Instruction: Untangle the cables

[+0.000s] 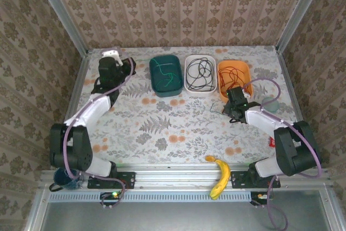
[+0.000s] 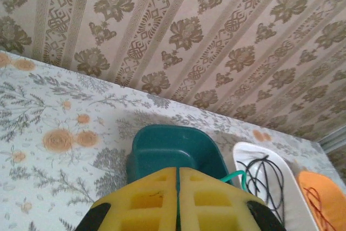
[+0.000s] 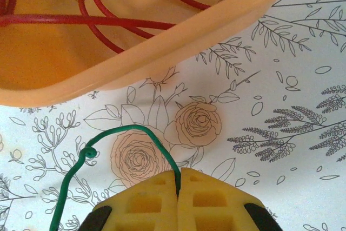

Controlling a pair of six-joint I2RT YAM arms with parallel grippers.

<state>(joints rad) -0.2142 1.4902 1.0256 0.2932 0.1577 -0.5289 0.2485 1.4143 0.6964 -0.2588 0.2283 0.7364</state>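
Most of the green cable is inside the teal bin (image 1: 168, 76). My left gripper should keep going toward the teal bin's back corner (image 1: 155, 60) and let go of the cable's end there.
My right gripper (image 3: 178, 172) is shut on a thin green cable (image 3: 138, 130) just above the flowered table. That cable arcs out to the left and carries a small knot (image 3: 89, 151). In the top view this gripper (image 1: 233, 106) sits just in front of the orange bin (image 1: 246, 71), which holds the red cable (image 1: 231, 76). The white bin (image 1: 186, 63) holds the black cable (image 1: 199, 72). A green cable (image 1: 164, 73) lies in the teal bin (image 1: 154, 87). My left gripper (image 1: 111, 54) is at the back left, its yellow pads (image 2: 146, 198) pressed together on a green cable that hangs into the teal bin.
A banana (image 1: 219, 176) lies on the front rail between the arm bases. A pale round lid (image 1: 270, 103) and a small red object (image 1: 272, 143) sit at the right of the table. Papered walls (image 1: 178, 4) close in the back and both sides.
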